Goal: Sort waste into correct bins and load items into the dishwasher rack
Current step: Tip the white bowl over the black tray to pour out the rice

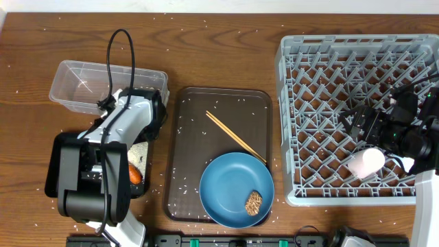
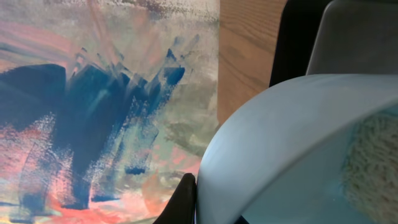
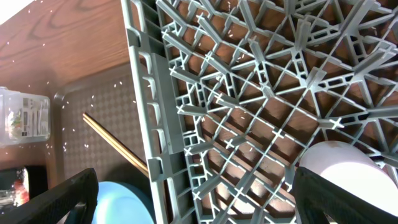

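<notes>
White rice point(image 2: 377, 163) is in the light-blue bowl, so the robot's left gripper should shake the rice into the black bin before it hands the bowl to the robot's right gripper.
My left gripper point(image 2: 211, 213) is shut on the rim of the small light-blue bowl point(image 2: 292, 143), and white rice point(image 2: 373, 155) lies inside the bowl. From overhead the left arm covers that gripper, over the black bin point(image 1: 143, 188), where white rice point(image 1: 140, 154) and an orange carrot point(image 1: 135, 175) show. My right gripper point(image 3: 199, 205) hangs open over the grey dishwasher rack point(image 3: 249, 93), holding nothing. The pale pink cup point(image 3: 341, 167) lies in the rack by its right finger point(image 3: 348, 199). The blue plate point(image 1: 230, 185) carries a brown food lump point(image 1: 254, 202). The chopsticks point(image 1: 235, 136) lie on the tray.
The dark brown tray point(image 1: 192, 137) sits mid-table, the blue plate overlapping its front right corner. The clear tub point(image 1: 86, 86) stands behind the left arm. Rice grains are scattered over the tray and the wooden table point(image 1: 226, 48). The rack point(image 1: 329, 75) fills the right side.
</notes>
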Tool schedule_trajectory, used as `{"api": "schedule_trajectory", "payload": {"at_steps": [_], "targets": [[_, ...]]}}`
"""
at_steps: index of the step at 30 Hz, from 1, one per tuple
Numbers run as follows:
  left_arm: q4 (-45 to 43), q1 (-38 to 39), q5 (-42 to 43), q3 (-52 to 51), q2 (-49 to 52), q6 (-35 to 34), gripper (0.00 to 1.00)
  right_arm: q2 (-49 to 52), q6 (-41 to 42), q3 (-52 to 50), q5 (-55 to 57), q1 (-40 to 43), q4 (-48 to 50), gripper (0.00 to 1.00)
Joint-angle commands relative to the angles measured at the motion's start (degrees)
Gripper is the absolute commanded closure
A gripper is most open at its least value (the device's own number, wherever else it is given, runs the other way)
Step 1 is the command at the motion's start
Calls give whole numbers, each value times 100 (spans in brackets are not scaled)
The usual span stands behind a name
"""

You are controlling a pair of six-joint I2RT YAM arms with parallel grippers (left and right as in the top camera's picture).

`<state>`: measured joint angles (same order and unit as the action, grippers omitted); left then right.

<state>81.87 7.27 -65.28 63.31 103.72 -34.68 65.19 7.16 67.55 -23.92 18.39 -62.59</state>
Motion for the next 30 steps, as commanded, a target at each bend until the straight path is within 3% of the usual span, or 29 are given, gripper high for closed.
{"api": "schedule_trajectory", "payload": {"at_steps": [1,11,16,18,24,30], "targets": [[11,179,-181,96,-50,-9,94,-4,-59,92,15,-90,7,7],[-155,1075,-164,101,-55,-9,94,-2,-59,92,15,-90,2,7],[-153,527,-459,24,-50,72,94,-2,-61,92,15,-90,-15,7],[-85,354,-216,83,-68,264,94,-2,-63,92,15,-90,-24,7],[-9,315,-28,52,-151,-291,94,-2,-59,92,15,-90,2,6],[-90,415,-15,46,-223,-310,94,-4,-59,92,15,-90,9,6]]}}
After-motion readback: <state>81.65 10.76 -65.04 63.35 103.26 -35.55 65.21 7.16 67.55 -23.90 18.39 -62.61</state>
